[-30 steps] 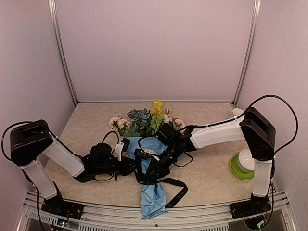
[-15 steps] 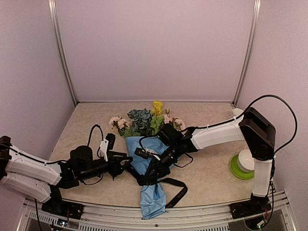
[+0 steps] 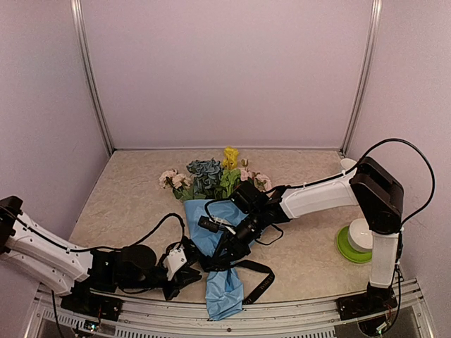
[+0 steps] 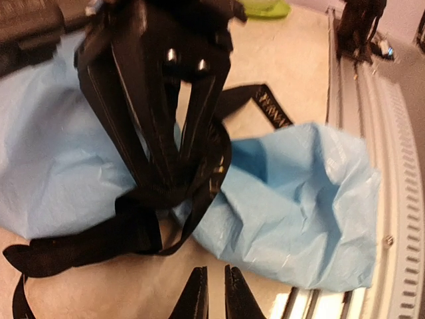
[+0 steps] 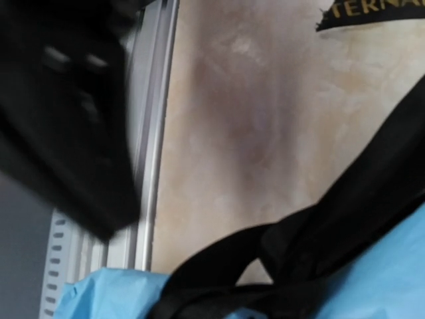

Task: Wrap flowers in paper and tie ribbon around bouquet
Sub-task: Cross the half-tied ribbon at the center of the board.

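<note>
My left gripper's fingers are almost closed but short of the black ribbon, so I should open them and grab the ribbon next to my right gripper's fingers.
The bouquet lies mid-table: pink, yellow and blue-green flowers at the far end, and the light blue paper cone pointing at the front rail. The black ribbon is wound round the cone, a lettered end trailing right. My right gripper is on the cone's middle. In the left wrist view its fingers converge on the bunched ribbon against the paper. My left gripper sits low, left of the cone's tip, apart from it. Its tips are nearly together with nothing between. In the right wrist view ribbon and paper show.
A green dish holding a white bowl stands at the right by the right arm's base. The metal front rail runs just under the cone's tip. Black cables loop off both wrists. Pale walls enclose the table.
My left arm has drawn back from the bouquet, towards the front rail. Its jaws opened, then came nearly together, empty. The right gripper has stayed on the ribbon.
</note>
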`<state>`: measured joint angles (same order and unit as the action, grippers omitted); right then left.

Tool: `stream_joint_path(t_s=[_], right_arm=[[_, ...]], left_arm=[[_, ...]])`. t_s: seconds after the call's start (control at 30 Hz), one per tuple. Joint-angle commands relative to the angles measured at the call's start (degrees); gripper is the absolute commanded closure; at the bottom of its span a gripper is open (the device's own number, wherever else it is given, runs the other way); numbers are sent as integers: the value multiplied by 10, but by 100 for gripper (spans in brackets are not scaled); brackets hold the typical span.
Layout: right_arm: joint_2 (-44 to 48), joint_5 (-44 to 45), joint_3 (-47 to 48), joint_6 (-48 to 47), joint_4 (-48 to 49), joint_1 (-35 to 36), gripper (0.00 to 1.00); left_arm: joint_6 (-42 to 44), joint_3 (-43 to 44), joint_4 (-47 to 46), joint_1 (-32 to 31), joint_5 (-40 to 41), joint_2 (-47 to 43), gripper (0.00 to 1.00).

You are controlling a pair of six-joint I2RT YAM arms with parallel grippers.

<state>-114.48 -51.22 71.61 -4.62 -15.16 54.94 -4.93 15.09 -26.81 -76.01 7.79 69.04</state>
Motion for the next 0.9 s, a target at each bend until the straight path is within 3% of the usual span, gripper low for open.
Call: stream_joint_path(t_s=[0.0, 0.27, 0.6, 0.87], right_arm=[[-4, -13, 7, 1, -7, -4, 78], [0, -35, 1, 1, -3, -4, 77], [7, -63, -4, 10, 20, -4, 79], [8, -7, -9, 21, 22, -2, 83]], left_arm=[[44, 48, 50, -5, 57, 68, 90], [49, 90, 30, 4, 109, 153, 94], [48, 104, 3, 22, 90, 173, 95], [54, 112, -28, 48, 47, 181, 94]])
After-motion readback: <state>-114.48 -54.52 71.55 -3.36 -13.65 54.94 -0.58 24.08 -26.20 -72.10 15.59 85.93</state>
